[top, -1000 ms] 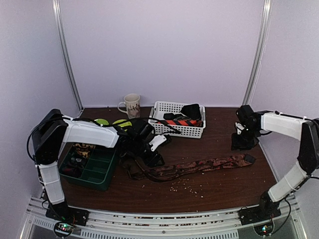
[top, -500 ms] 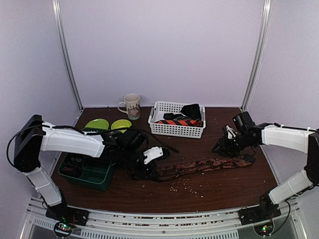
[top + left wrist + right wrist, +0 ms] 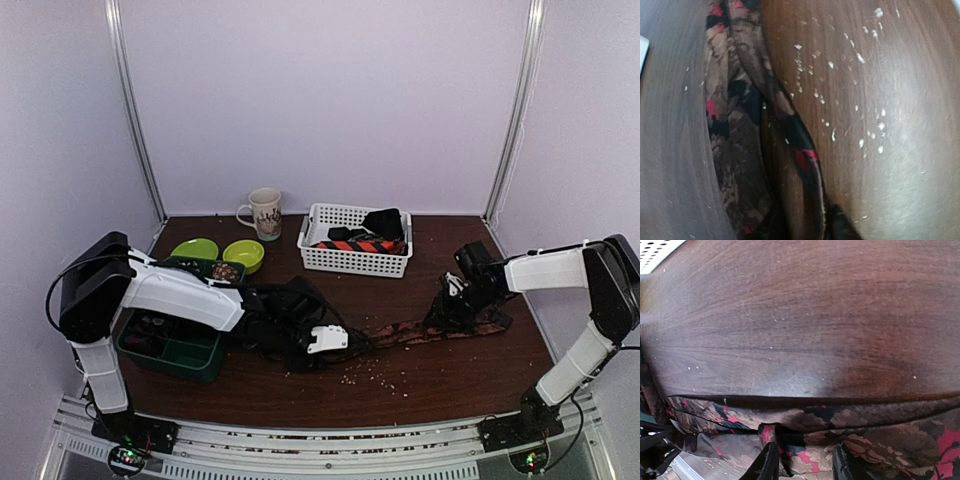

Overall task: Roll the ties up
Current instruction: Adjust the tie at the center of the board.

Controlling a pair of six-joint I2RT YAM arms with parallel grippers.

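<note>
The tie's narrow strand (image 3: 799, 131) in my left gripper bows off the wide strand; I should release it, straighten the tie's looped end, then roll.
A brown-patterned tie (image 3: 410, 330) with red and black blotches lies across the dark wooden table, bunched at its left end. My left gripper (image 3: 335, 342) sits to the right of that left end. In the left wrist view the tie (image 3: 730, 125) shows as two strands, and the narrow one runs between my gripper's (image 3: 805, 230) dark fingertips. My right gripper (image 3: 452, 308) is down on the tie's wide part. In the right wrist view its fingers (image 3: 767, 462) straddle a puckered fold of the tie (image 3: 880, 420). An orange-red striped tie (image 3: 370, 245) and a black tie (image 3: 385, 222) lie in the basket.
A white basket (image 3: 355, 264) stands at the back centre, a mug (image 3: 265, 212) to its left. Two green bowls (image 3: 195, 248) and a dark green tray (image 3: 185, 352) with small items are on the left. Pale crumbs (image 3: 375, 375) are scattered in front of the tie.
My left gripper moved right along the table, passing over the tie's left part while the tie stayed about where it was. My right gripper swung in and came down onto the tie's wide part.
</note>
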